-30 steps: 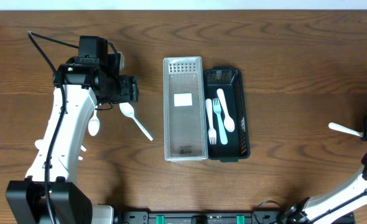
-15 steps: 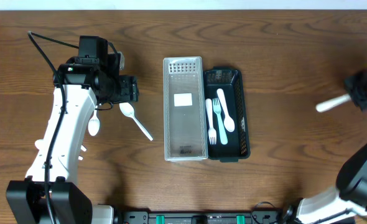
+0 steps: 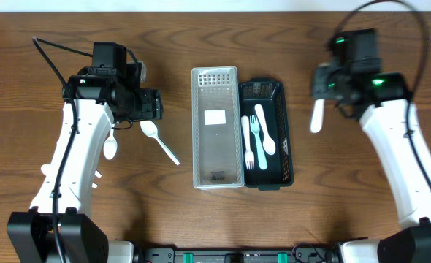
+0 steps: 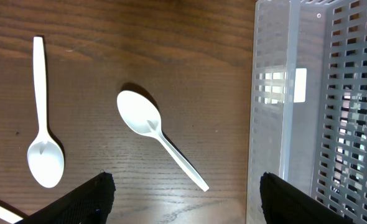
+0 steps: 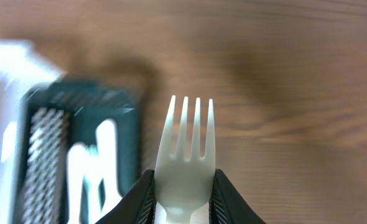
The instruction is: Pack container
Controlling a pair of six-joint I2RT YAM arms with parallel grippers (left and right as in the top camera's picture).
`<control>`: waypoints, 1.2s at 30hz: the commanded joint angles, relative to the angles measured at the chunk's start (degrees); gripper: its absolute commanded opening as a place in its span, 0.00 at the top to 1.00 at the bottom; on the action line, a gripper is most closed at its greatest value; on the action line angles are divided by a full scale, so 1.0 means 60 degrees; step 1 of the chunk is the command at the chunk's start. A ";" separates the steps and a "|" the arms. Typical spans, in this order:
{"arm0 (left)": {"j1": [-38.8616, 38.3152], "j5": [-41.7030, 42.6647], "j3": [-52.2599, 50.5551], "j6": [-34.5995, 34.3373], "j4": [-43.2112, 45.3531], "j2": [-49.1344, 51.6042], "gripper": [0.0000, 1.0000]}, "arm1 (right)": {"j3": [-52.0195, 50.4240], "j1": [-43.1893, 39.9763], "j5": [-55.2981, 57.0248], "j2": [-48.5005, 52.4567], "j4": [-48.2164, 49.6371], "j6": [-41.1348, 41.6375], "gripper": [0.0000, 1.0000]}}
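The white fork [image 3: 317, 116] is lined up with the black basket's long side, so the robot's right gripper keeps moving over the open basket [image 3: 262, 146] and lets go of the fork inside.
A black basket [image 3: 285, 150] holds a white fork, a light blue fork and a white spoon. A clear slotted container [image 3: 217, 157] lies against its left side. My right gripper [image 3: 320, 93] is shut on a white fork [image 3: 317, 117], just right of the basket; in the right wrist view the fork [image 5: 186, 146] sits between the fingers [image 5: 183, 193], with the basket [image 5: 84, 124] blurred at left. Two white spoons [image 3: 159, 141] [image 3: 110, 146] lie on the table at left. My left gripper [image 3: 154, 104] hangs open and empty above them [image 4: 183, 202].
The left wrist view shows the nearer spoon [image 4: 158, 137], the other spoon [image 4: 45, 152] and the clear container's wall [image 4: 277, 112] at right. The rest is brown wooden table [image 3: 361, 204], with more white utensils partly hidden by the left arm.
My right arm has swung from the far right edge leftward and up to beside the black basket, carrying the white fork. The left arm and spoons have not moved.
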 commanded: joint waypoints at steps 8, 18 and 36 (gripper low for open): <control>-0.0004 -0.0084 0.0222 0.0095 -0.0044 -0.0178 0.23 | 0.0087 0.1974 -0.0229 0.0408 -0.0718 -0.0681 0.99; -0.0004 -0.0084 0.0222 0.0095 -0.0047 -0.0178 0.23 | 0.0080 0.2481 -0.1002 0.1934 -0.1282 -0.0725 0.97; -0.0004 -0.0080 0.0222 0.0095 -0.0546 -0.0178 0.23 | 0.1432 0.1920 -0.0113 0.1530 -0.0914 -0.0313 0.01</control>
